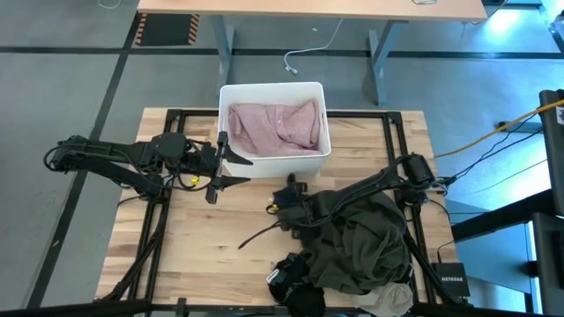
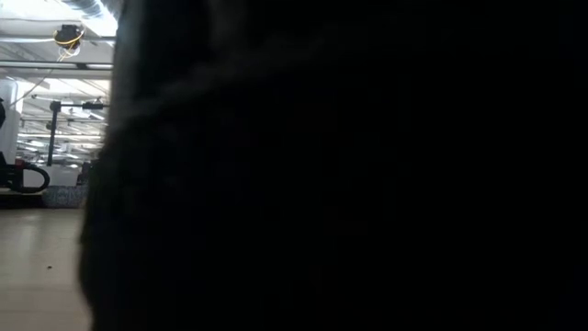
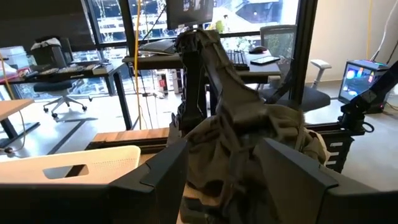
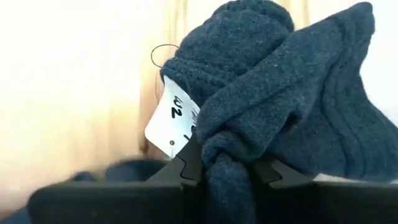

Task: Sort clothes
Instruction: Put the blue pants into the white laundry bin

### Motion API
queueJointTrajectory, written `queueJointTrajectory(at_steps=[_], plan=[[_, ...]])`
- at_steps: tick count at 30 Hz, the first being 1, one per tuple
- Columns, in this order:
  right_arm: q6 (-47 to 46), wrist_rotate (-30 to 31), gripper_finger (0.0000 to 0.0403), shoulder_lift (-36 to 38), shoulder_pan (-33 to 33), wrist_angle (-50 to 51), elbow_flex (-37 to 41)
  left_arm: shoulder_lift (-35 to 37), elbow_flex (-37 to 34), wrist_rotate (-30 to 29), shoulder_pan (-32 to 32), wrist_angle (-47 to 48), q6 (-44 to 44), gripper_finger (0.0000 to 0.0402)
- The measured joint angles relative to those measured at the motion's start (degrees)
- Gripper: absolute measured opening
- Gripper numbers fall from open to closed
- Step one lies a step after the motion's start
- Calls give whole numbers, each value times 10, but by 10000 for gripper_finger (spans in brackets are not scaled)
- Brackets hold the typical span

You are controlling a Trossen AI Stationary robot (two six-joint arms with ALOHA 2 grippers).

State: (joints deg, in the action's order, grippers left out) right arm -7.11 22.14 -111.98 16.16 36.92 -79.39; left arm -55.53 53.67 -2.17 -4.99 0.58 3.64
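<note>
The robot's right gripper has several layers of the navy fleece (image 4: 264, 96) pinched, and the way to the white bin is clear. The right gripper keeps going and lets go over the pink garment (image 1: 277, 129).
A dusty pink garment (image 1: 275, 126) lies in the white bin (image 1: 227, 132) at the table's far middle. My left gripper (image 1: 240, 170) hovers open and empty near the bin's left corner. A dark olive garment (image 1: 366, 242) lies heaped at the near right, beneath my right arm (image 1: 352, 189); it also shows in the left wrist view (image 3: 249, 124). A black garment (image 1: 295, 283) sits at the near edge, and a beige-grey one (image 1: 397, 299) peeks out beside it. My right gripper (image 4: 225, 168) is shut on the navy fleece; in the high view its fingers are hidden. My right gripper pinches a bunched fold of the navy fleece (image 4: 224, 152) between its two fingers, beside a white paper tag (image 4: 177, 118). Several layers are gathered in the fold. The rest of the garment bulges beyond the fingertips, over the wooden table.
The low view is blocked by dark cloth (image 2: 349, 165) right in front of the camera. A black metal frame (image 1: 167, 123) runs around the table top. Bare wood (image 1: 203, 246) lies at the near left.
</note>
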Motion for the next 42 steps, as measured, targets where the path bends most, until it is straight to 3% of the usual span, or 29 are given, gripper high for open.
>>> queueJointTrajectory(at_steps=[11, 18, 30, 35, 42], plan=[[48, 85, 59, 86, -1, 5, -105, 0, 0, 0, 0, -1, -2, 194], [111, 195, 61, 144, -6, 5, -163, 0, 0, -1, 0, -1, -2, 194], [241, 198, 63, 165, -121, -106, -306, 0, 0, -20, 0, -8, 8, 194], [241, 184, 72, 163, -183, -103, -316, 0, 0, -20, 0, -6, 6, 194], [168, 148, 129, 163, -251, -80, -304, 0, 0, -20, 0, -1, 6, 194]])
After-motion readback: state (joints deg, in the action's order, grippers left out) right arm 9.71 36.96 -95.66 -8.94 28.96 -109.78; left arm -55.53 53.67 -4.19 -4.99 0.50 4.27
